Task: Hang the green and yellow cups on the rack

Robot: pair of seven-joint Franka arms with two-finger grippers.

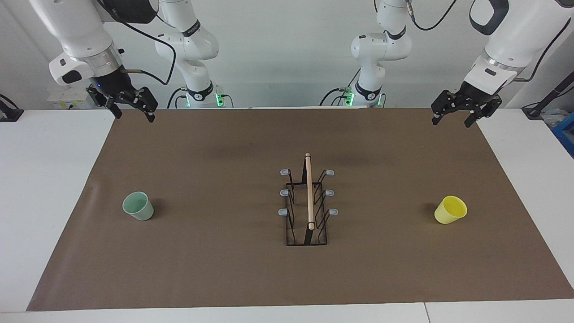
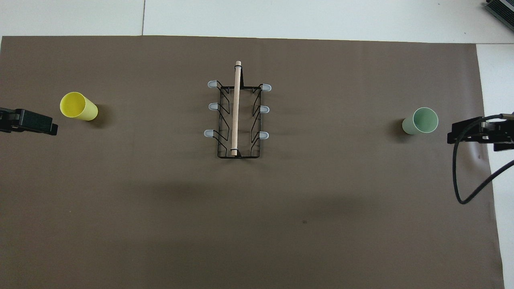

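Observation:
The yellow cup point(image 2: 78, 106) will hang bottom-up and tilted once I slip it over one of the rack's grey-tipped pegs point(image 2: 209, 133), since they slant up and outward.
The black wire rack point(image 1: 307, 207) with a wooden rod on top stands in the middle of the brown mat; it also shows in the overhead view point(image 2: 237, 120). All its grey-tipped prongs are bare. The mint green cup point(image 1: 138, 206) point(image 2: 420, 121) stands mouth up toward the right arm's end. The yellow cup point(image 1: 450, 210) point(image 2: 78, 106) stands mouth up toward the left arm's end. My right gripper point(image 1: 133, 115) point(image 2: 468, 134) is open and empty, raised over the mat's edge at its own end. My left gripper point(image 1: 452, 120) point(image 2: 38, 122) is open and empty, raised over the mat's edge at its own end.
The brown mat point(image 1: 224, 269) covers most of the white table point(image 1: 45, 179). A black cable point(image 2: 461, 180) hangs from the right gripper. A dark device point(image 1: 9, 114) sits at the table's edge by the right arm's end.

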